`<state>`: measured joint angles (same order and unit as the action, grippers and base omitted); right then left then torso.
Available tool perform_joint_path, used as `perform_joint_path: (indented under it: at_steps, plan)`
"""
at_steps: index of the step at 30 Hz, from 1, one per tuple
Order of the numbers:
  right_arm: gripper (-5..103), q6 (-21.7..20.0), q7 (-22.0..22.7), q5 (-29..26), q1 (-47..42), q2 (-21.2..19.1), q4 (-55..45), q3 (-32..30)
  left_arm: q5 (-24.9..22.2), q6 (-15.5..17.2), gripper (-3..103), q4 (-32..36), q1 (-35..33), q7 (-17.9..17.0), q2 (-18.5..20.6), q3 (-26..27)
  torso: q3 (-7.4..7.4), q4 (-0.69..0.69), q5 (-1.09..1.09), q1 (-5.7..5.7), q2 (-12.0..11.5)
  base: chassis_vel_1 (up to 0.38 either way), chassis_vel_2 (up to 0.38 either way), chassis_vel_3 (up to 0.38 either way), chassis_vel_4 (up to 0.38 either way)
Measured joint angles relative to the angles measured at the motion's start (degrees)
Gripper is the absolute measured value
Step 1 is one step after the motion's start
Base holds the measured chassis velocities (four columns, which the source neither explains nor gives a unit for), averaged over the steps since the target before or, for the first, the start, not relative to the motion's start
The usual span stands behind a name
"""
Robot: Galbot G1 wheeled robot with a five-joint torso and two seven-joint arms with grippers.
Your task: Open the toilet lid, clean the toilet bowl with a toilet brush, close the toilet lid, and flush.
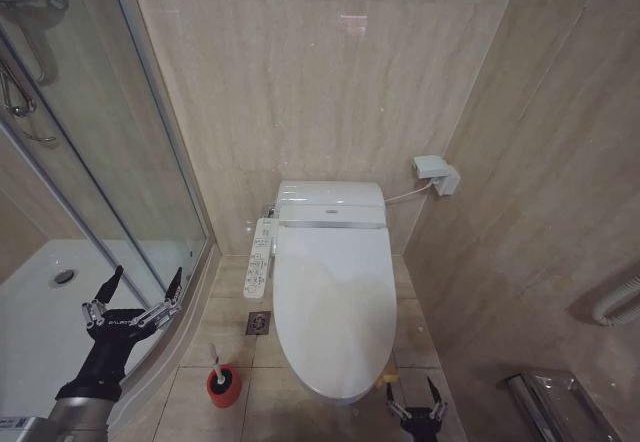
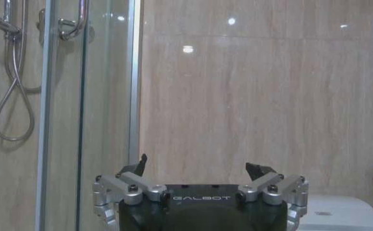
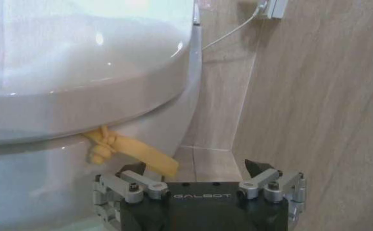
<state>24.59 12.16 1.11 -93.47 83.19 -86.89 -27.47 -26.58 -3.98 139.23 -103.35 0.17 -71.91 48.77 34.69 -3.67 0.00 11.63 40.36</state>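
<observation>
My gripper will lift the yellow tag point(image 3: 113, 141), which comes out from under the toilet lid point(image 1: 335, 312), so the lid will swing up together with the hidden seat.
The toilet lid point(image 1: 333, 307) is down, glossy white, hiding the toilet bowl. A yellow tag point(image 3: 125, 147) hangs from the lid's front rim point(image 3: 77, 103). The toilet brush point(image 1: 214, 358) stands with its white handle upright in a red holder cup point(image 1: 224, 386) on the floor left of the toilet. My right gripper point(image 1: 417, 399) is open, low at the toilet's front right, just short of the yellow tag point(image 1: 390, 375); its fingers point(image 3: 258, 168) are spread. My left gripper point(image 1: 139, 294) is open and raised beside the shower glass, pointing at the wall point(image 2: 263, 96).
A curved glass shower enclosure point(image 1: 120, 162) with white tray point(image 1: 40, 312) is at left. A control panel point(image 1: 260, 257) sticks out on the toilet's left side. A floor drain point(image 1: 258, 323) lies beside it. The side wall point(image 1: 520, 242) is close on the right, with a wall socket point(image 1: 436, 173).
</observation>
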Motion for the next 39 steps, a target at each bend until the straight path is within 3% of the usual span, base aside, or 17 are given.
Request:
perform_joint_path:
  at_steps: [8,9,15,16,24,25,30,31,39]
  plan:
    - [101,1.0,-0.3,-0.3,0.5,-0.1,0.9,-0.1,0.0,0.0,100,0.0,0.0,0.0,0.0,0.0,0.0,0.0,0.0,0.0,0.0,0.0,0.0,0.0,0.0]
    - [75,1.1,-0.4,-0.3,0.5,-0.2,1.0,-0.1,0.0,0.0,100,0.0,0.0,0.0,0.0,0.0,0.0,0.0,0.0,0.0,0.0,0.0,0.0,0.0,0.0]
    - [75,2.0,-1.1,-0.3,0.5,0.0,1.2,-0.1,0.0,0.0,100,0.0,0.0,0.0,0.0,0.0,0.0,0.0,0.0,0.0,0.0,0.0,0.0,0.0,0.0]
    - [47,2.2,-1.3,-0.3,0.4,0.1,1.4,-0.1,0.0,0.0,100,0.0,0.0,0.0,0.0,0.0,0.0,0.0,0.0,0.0,0.0,0.0,0.0,0.0,0.0]
    - [47,2.9,-2.1,-0.3,-0.1,0.3,1.4,-0.1,0.0,0.0,100,0.0,0.0,0.0,0.0,0.0,0.0,0.0,0.0,0.0,0.0,0.0,0.0,0.0,0.0]
    - [20,3.0,-2.1,-0.4,-0.2,0.4,1.4,-0.1,0.0,0.0,100,0.0,0.0,0.0,0.0,0.0,0.0,0.0,0.0,0.0,0.0,0.0,0.0,0.0,0.0]
    - [20,3.4,-2.3,-0.3,-0.9,0.3,0.9,-0.5,0.0,0.0,100,0.0,0.0,0.0,0.0,0.0,0.0,0.0,0.0,0.0,0.0,0.0,0.0,0.0,0.0]
    - [0,3.9,-2.7,0.0,-1.2,0.3,0.5,-0.9,0.0,0.0,100,0.0,0.0,0.0,0.0,0.0,0.0,0.0,0.0,0.0,0.0,0.0,0.0,0.0,0.0]
    - [0,3.9,-3.1,-3.0,-4.4,-0.6,-5.2,-1.8,0.0,0.0,100,0.0,0.0,0.0,0.0,0.0,0.0,0.0,0.01,0.0,0.0,0.0,0.0,0.0,0.0]
